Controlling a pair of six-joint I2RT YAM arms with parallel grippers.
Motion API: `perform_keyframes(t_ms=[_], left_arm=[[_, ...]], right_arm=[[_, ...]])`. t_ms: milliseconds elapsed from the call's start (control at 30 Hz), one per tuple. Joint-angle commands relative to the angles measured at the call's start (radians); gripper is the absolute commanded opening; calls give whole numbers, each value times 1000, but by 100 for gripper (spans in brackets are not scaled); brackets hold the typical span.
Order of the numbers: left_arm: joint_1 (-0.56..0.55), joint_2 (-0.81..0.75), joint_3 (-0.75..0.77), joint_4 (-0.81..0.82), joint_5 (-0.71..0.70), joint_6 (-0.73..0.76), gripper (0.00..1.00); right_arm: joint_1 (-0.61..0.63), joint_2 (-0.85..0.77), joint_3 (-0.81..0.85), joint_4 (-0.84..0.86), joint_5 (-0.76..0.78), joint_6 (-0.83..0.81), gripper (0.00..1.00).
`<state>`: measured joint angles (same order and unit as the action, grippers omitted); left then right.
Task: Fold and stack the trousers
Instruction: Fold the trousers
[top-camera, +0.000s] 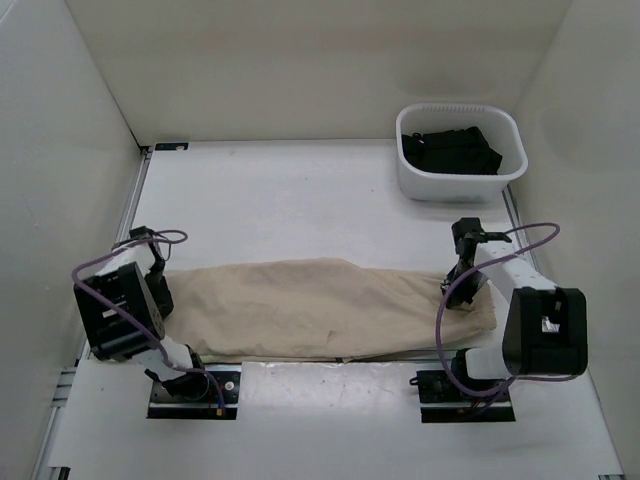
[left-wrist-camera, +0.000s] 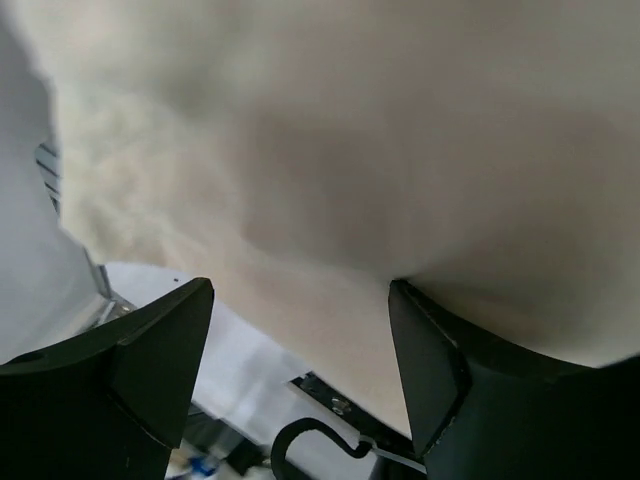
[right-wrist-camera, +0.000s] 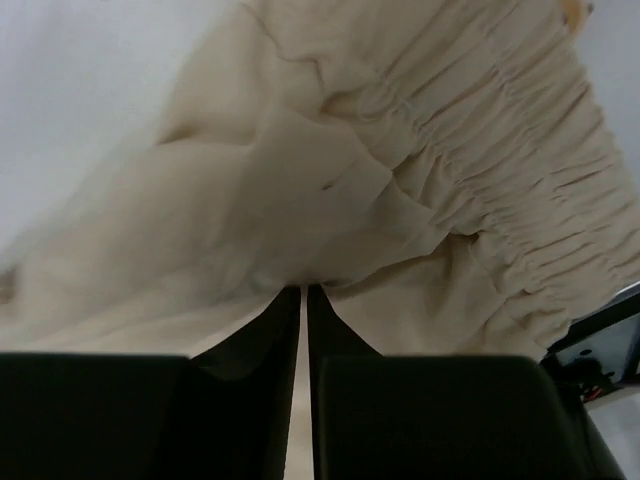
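Observation:
The robot's right gripper is pinching the cloth next to the gathered waistband, so it should open and grip the waistband itself before it folds that end of the trousers over toward the legs.
The beige trousers lie flat across the near part of the table, folded lengthwise, waistband at the right. My left gripper is at their left end; in the left wrist view the gripper is open, its jaws wide apart over the cloth, holding nothing. My right gripper is at the waistband end. In the right wrist view the gripper is shut on a fold of the trousers beside the gathered elastic waistband.
A white basket with black garments stands at the back right. White walls enclose the table on three sides. The arm bases sit at the near edge, the other base on the right.

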<state>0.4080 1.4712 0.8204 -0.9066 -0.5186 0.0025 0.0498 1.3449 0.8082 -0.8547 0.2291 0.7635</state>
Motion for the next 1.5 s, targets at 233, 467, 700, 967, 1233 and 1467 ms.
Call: perform_keyframes(t_ms=[233,467,700,967,1233,1467], left_arm=[[-185,283,32,182,-144,-2,77],[-340,428,215,183,-84,-2,77],[-362,512,388,173,-60,-2,78],[-362,436,346,132,-15,-2,83],[-362,416,315,114,19,-2,83],[-362,416,315,104,0,-2,83]], right_arm=[[-141,282,14,108,61,71,7],[-268,402,211,200,103,-2,7],[-268,513,529,117,107,-107,5],[-268,274,436,22,-94,-199,86],[-375,94,188,120,-163,-119,99],[-404,316,177,396,-208,-86,99]])
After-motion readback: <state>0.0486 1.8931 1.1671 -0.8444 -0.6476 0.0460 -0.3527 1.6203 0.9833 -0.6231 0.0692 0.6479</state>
